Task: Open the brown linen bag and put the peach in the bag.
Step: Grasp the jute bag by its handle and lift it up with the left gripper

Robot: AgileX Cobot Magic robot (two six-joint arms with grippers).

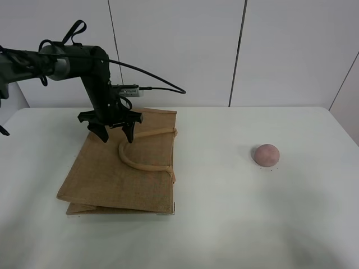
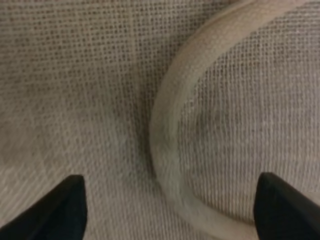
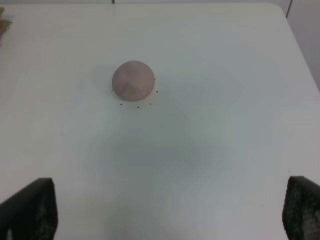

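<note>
The brown linen bag (image 1: 115,179) shows a folded layer (image 1: 115,210) along its near edge, so I expect it to unfold at its side and gape when the robot lifts the bag's handle.
The brown linen bag (image 1: 112,174) lies flat on the left of the white table, with its beige loop handle (image 1: 137,162) resting on top. My left gripper (image 1: 116,136) is open and hangs just above the bag's far part, its fingertips straddling the handle's curve. The left wrist view shows the weave (image 2: 75,100), the handle (image 2: 165,135) and the open gripper (image 2: 172,212) close up. The peach (image 1: 266,154) sits alone on the table at the right. In the right wrist view the peach (image 3: 133,83) lies well ahead of my open, empty right gripper (image 3: 167,210). The right arm is out of the exterior view.
The white table (image 1: 224,224) spans the view, with its right edge well away from the peach. A white panelled wall (image 1: 179,50) stands behind. A black cable (image 1: 151,78) trails from the left arm above the bag. A corner of the bag (image 3: 4,22) shows in the right wrist view.
</note>
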